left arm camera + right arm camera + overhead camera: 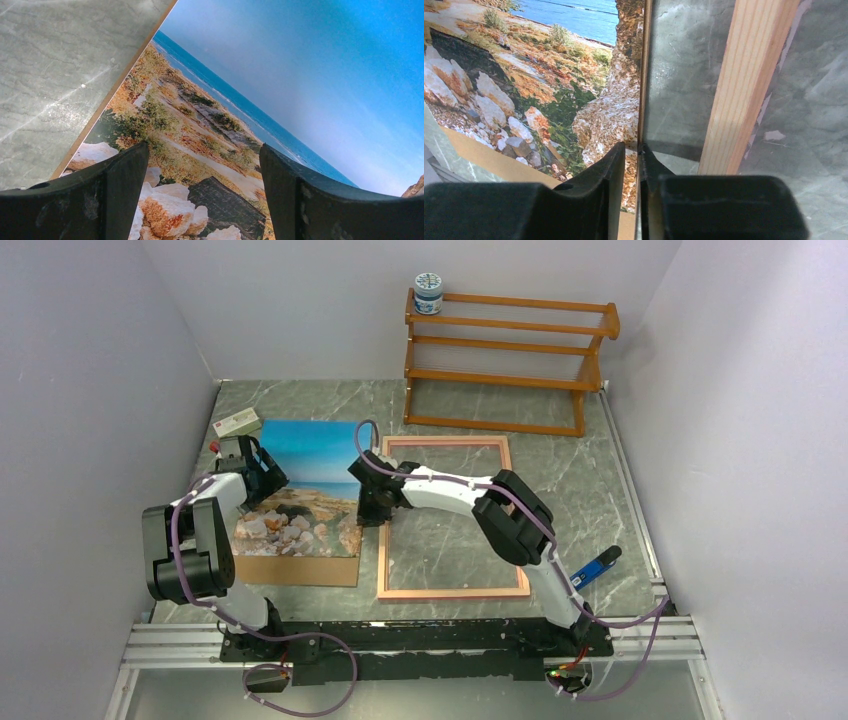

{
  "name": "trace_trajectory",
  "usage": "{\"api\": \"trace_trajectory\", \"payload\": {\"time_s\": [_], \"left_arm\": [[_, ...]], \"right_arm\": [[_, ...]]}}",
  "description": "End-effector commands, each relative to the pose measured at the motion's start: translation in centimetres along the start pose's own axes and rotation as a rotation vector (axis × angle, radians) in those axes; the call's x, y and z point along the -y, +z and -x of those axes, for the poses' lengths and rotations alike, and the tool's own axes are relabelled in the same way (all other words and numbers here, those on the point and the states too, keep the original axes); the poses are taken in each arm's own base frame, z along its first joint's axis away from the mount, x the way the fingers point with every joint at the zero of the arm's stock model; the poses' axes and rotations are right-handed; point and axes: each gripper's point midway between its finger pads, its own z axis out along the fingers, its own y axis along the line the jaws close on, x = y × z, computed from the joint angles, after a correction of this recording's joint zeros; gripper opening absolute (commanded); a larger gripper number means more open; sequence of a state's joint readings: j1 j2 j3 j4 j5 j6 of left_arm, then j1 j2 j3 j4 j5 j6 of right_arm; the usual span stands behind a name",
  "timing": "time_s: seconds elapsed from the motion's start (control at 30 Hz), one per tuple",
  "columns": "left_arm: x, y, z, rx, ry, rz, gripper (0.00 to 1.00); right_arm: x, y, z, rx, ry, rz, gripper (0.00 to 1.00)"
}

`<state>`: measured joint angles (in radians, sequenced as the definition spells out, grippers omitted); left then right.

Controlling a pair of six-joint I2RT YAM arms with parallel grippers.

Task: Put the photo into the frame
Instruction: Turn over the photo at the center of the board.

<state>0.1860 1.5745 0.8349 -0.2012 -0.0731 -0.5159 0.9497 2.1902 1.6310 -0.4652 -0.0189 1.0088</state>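
Note:
The photo's edge is even with the brown panel's edge (643,102) between my right gripper's fingers, so I should open them, lift the photo's near corner (630,196) and pinch only the photo.
The photo (300,480), a rocky shore under blue sky, lies face up on the left of the table. The frame (450,515) lies just right of it with its pale wood side up. My left gripper (262,472) hovers open over the photo's left part (300,75), and nothing is between its fingers (125,200). My right gripper (372,502) points down at the photo's right edge (614,115). Its jaws are closed to a sliver around that edge, close beside the frame's left bar (749,85).
A brown fibreboard panel (300,570) lies under the photo and sticks out at its near side. An orange-brown wooden rack (510,360) stands at the back with a small jar (428,292) on top. A small box (237,423) lies back left and a blue-handled tool (597,567) near right.

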Motion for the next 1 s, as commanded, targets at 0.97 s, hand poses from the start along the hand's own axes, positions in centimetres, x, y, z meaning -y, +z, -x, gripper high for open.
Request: {"api": "trace_trajectory", "payload": {"time_s": [0.97], "left_arm": [[-0.5, -0.4, -1.0, -0.053, -0.027, 0.033, 0.86]], "right_arm": [[-5.4, -3.6, -1.4, -0.153, 0.196, 0.369, 0.36]]}}
